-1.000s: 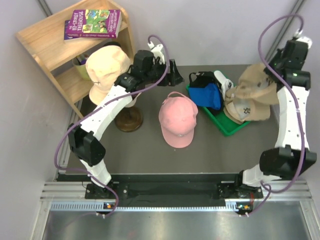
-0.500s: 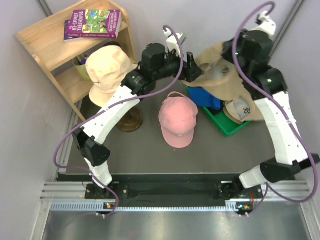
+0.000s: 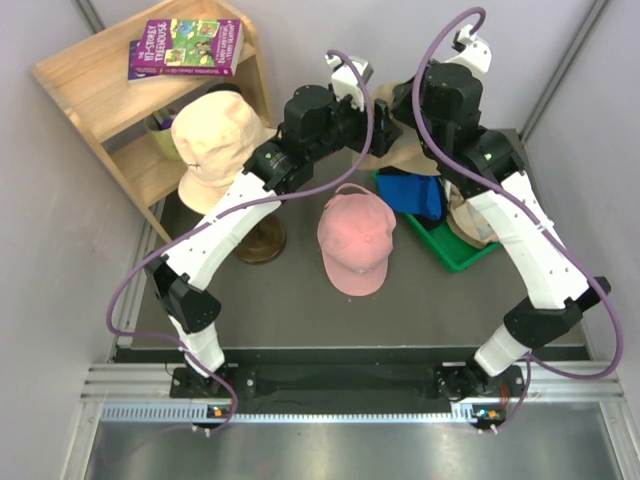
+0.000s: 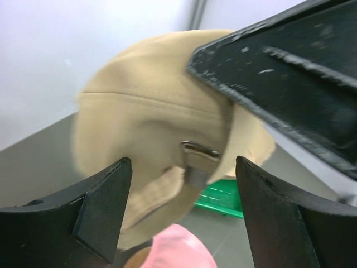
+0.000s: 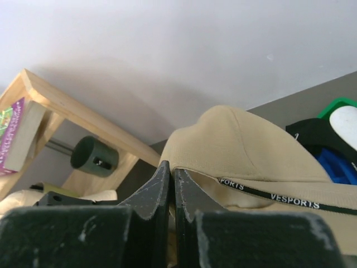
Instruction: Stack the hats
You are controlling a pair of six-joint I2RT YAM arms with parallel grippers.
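Note:
My right gripper is pinching the khaki-tan cap's edge (image 5: 177,159) near its back strap, so my left gripper should hold that strap (image 4: 199,155) while my right gripper grabs the cap's brim.
My right gripper (image 5: 172,167) is shut on the edge of a khaki-tan cap (image 5: 251,151) and holds it in the air at the back centre (image 3: 412,160). My left gripper (image 4: 183,162) is open, and that cap's back strap and buckle (image 4: 198,149) hang just ahead between its fingers. In the top view the left gripper (image 3: 378,122) is close beside the right gripper (image 3: 402,138). A pink cap (image 3: 355,240) lies on the table and shows below the left fingers (image 4: 173,251). A pale peach hat (image 3: 215,135) sits on the stand.
A green tray (image 3: 455,255) at the right holds a blue cap (image 3: 415,190), a black cap (image 5: 309,134), a white one (image 5: 346,123) and another tan cap (image 3: 480,225). A wooden shelf (image 3: 110,80) with a book (image 3: 185,45) stands at the back left.
My right arm has swung the khaki cap left from above the tray to the back centre. My left gripper has risen and moved right to meet it, staying open.

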